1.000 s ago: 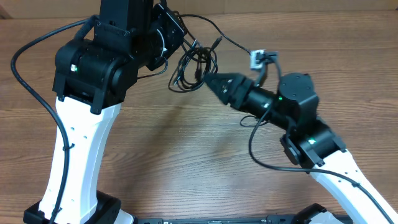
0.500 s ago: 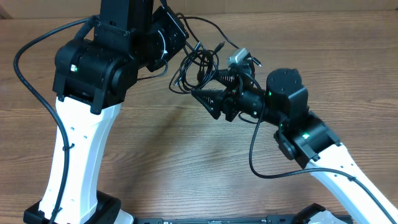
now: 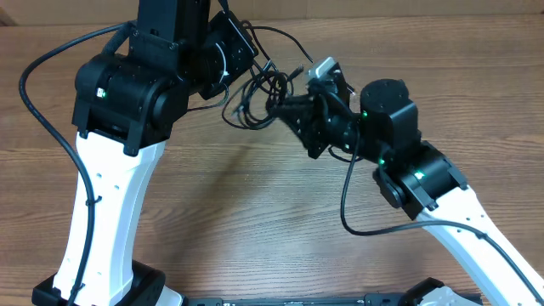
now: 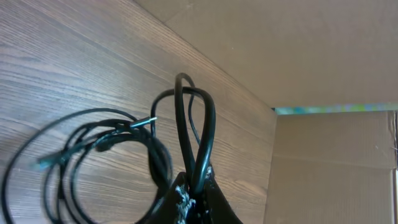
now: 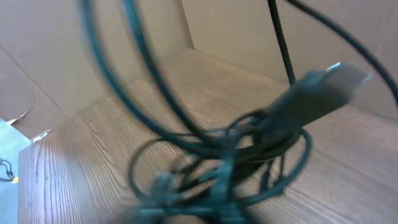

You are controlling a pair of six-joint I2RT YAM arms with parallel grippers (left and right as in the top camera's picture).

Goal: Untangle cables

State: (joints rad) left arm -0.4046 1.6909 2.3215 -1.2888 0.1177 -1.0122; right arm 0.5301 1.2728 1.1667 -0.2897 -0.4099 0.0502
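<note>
I should let go of the loop (image 4: 209, 118) with my left gripper and put the tangle down with my right gripper, because the tangle hangs bunched (image 3: 262, 99) beside the loop in my left gripper.
A tangle of thin black cables (image 3: 255, 93) hangs at the back middle of the wooden table. My left gripper (image 3: 231, 61) is shut on a loop of this cable. In the left wrist view its fingers (image 4: 193, 198) pinch the loop (image 4: 189, 124), and the coil (image 4: 93, 155) lies to the left. My right gripper (image 3: 291, 115) points left at the tangle's right side and is nearly shut. The right wrist view is blurred. It shows cable loops (image 5: 205, 149) close ahead and a dangling plug (image 5: 317, 93), and the blurred fingers at the bottom.
The table (image 3: 255, 221) is brown wood. The bulky left arm (image 3: 127, 93) and its white base stand at the left. The right arm's supply cable (image 3: 348, 204) loops over the table. Cardboard walls (image 4: 336, 168) stand behind the table.
My right gripper has swung up and back, closer to the tangle, and has rotated. The tangle has shifted slightly left. The left gripper holds the cable in the same place.
</note>
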